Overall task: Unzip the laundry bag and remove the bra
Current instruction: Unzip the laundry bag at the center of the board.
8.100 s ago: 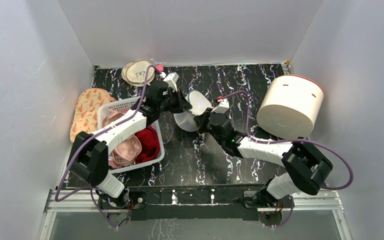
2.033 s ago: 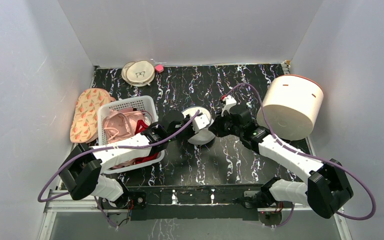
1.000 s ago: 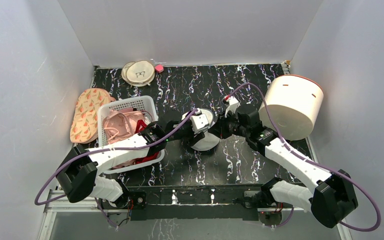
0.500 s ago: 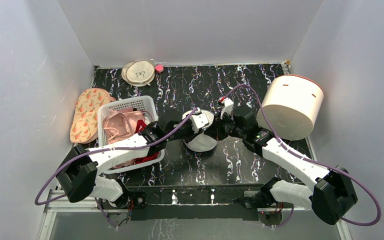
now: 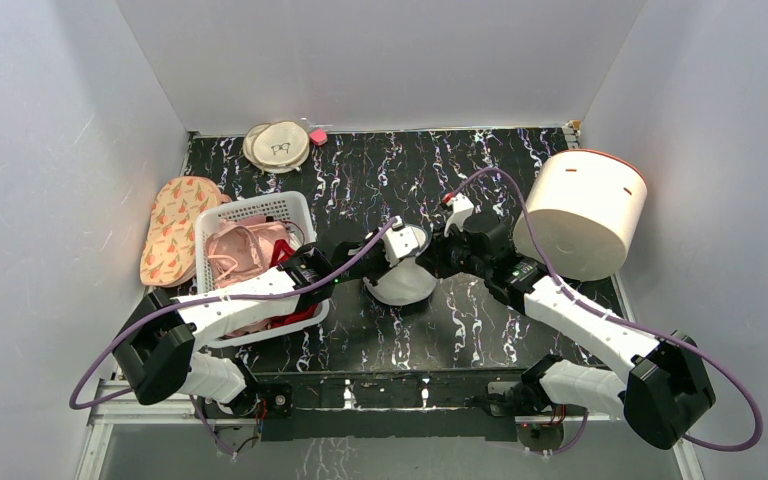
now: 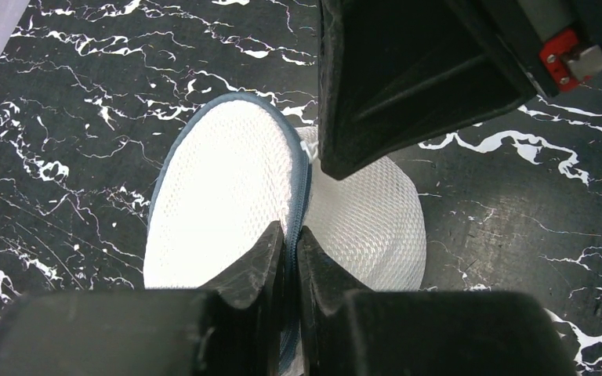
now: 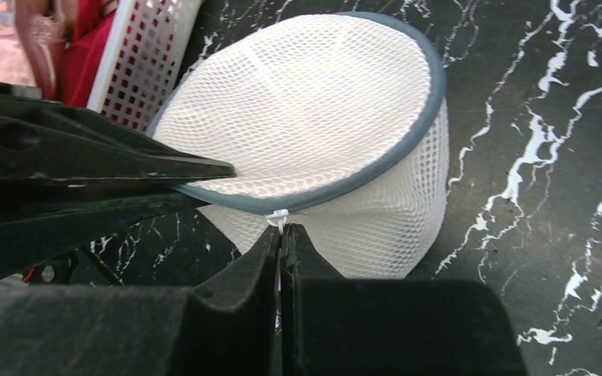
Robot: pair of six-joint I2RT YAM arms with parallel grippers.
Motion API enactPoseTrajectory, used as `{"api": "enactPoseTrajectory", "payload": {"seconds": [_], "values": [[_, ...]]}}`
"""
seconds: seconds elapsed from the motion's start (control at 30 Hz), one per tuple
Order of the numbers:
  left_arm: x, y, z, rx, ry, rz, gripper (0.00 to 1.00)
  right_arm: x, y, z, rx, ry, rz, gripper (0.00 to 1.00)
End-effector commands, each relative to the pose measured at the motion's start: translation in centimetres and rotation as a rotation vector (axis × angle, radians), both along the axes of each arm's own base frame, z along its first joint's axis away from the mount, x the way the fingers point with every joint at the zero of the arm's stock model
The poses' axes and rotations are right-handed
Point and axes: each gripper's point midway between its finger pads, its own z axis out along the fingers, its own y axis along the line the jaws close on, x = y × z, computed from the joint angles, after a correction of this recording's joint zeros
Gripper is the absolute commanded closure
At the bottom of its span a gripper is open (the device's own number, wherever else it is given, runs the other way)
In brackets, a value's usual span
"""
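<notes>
My right gripper should pull the zipper pull (image 7: 278, 214) away along the free zipper rim (image 7: 379, 167) while my left gripper keeps the bag steady, because the zipper pull is close beside my left gripper's fingers.
The laundry bag (image 5: 405, 278) is a small white mesh pod with a grey-blue zipper rim, lying on the black marbled table between both arms. It shows in the left wrist view (image 6: 227, 196) and the right wrist view (image 7: 313, 117). My left gripper (image 6: 291, 235) is shut on the bag's zipper rim from the left. My right gripper (image 7: 281, 232) is shut on the white zipper pull (image 7: 279, 216) from the right. The rim looks closed. The bra is hidden.
A white basket (image 5: 222, 220) with pink and red clothes stands at the left. A big cream cylinder drum (image 5: 582, 212) stands at the right. Beige round discs (image 5: 277, 144) lie at the back. A patterned flat pad (image 5: 172, 222) lies at the far left.
Over the last few seconds the bag and both grippers shifted right and toward the near edge. Both arms had carried the bag from further back.
</notes>
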Motion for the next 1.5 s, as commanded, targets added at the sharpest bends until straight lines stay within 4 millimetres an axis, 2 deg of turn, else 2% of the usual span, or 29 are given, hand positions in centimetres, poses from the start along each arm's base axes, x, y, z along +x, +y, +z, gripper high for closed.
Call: {"api": "enactPoseTrajectory", "payload": {"seconds": [0.0,0.27,0.53,0.57,0.67,0.77,0.97,1.17,1.47], "values": [[0.6,-0.3,2.6,-0.041,-0.059,0.01,0.98,1.9,-1.4,1.7,-0.015,-0.054,-0.118,1.0],[0.7,0.1,2.9,-0.038,-0.077,0.021,1.0,3.0,-3.7,0.4,-0.059,-0.013,-0.233,1.0],[0.8,0.2,3.0,-0.035,-0.08,0.029,1.0,3.7,-5.5,1.1,-0.039,-0.017,-0.272,1.0],[0.8,0.2,3.0,-0.035,-0.081,0.029,0.98,3.7,-5.5,1.3,-0.04,-0.022,-0.265,1.0],[1.0,0.2,2.8,-0.033,-0.076,0.037,0.78,3.0,-4.3,1.9,-0.018,-0.022,-0.181,1.0],[0.8,-0.1,2.9,-0.04,-0.061,0.026,0.66,2.1,-3.1,2.2,0.03,-0.023,-0.109,1.0],[-0.2,-0.8,2.5,-0.056,-0.02,-0.018,0.45,1.2,-1.8,2.9,0.09,-0.025,-0.054,1.0],[-1.0,-1.3,2.6,-0.085,-0.001,-0.048,0.37,0.7,-0.8,3.5,0.124,-0.028,-0.012,1.0],[-0.9,-1.3,2.7,-0.09,-0.013,-0.039,0.36,0.0,0.8,3.7,0.147,-0.024,0.035,1.0]]}}
